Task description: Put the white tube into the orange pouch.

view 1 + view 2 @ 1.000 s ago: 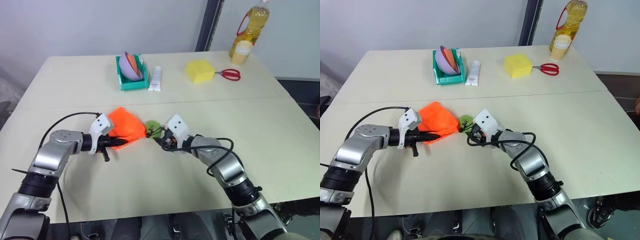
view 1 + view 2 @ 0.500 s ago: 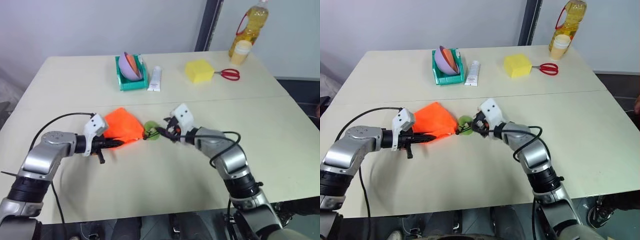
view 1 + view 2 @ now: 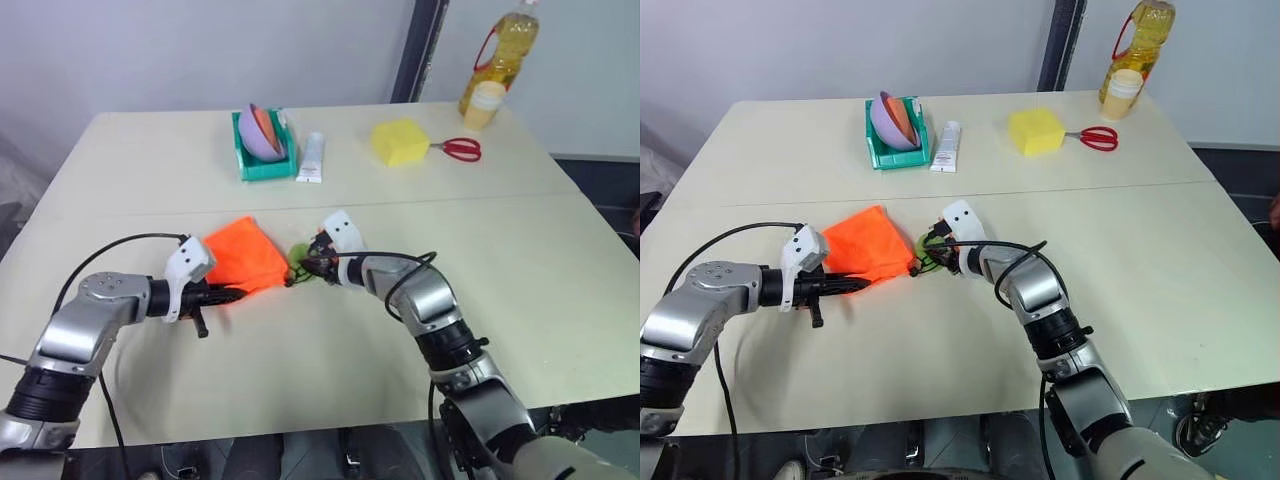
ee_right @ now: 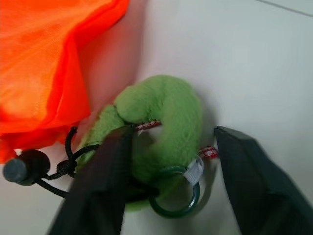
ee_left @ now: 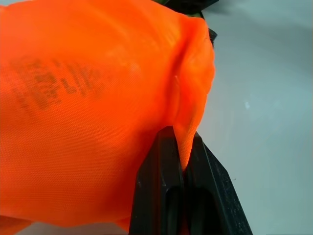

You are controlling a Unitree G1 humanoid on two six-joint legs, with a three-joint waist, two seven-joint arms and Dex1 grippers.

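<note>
My left gripper should open and let go of the pouch's near edge (image 3: 248, 289), which it is pinching far from the toggle, and take the toggle (image 3: 290, 281) while my right gripper lifts the green plush ring.
The orange pouch (image 3: 245, 258) lies on the table left of centre. My left gripper (image 3: 232, 293) is shut on a fold of its near edge, and in the left wrist view the orange fabric (image 5: 88, 98) is pinched between the black fingers (image 5: 164, 166). A lime-green fluffy toy (image 4: 166, 107) sits at the pouch's right corner beside the dark cord and toggle (image 4: 19, 166). My right gripper (image 4: 171, 142) straddles this green toy with its fingers apart; one finger touches it, the other stands clear. The white tube is in view.
At the back of the table stand a teal bin with bowls (image 3: 263, 140), a flat white squeeze tube (image 3: 312, 158), a yellow sponge (image 3: 398, 142), red scissors (image 3: 460, 149) and an oil bottle (image 3: 497, 55).
My right gripper has moved forward and left onto the green toy, rolled, and its fingers have narrowed. My left gripper has drawn back slightly, still holding the pouch.
</note>
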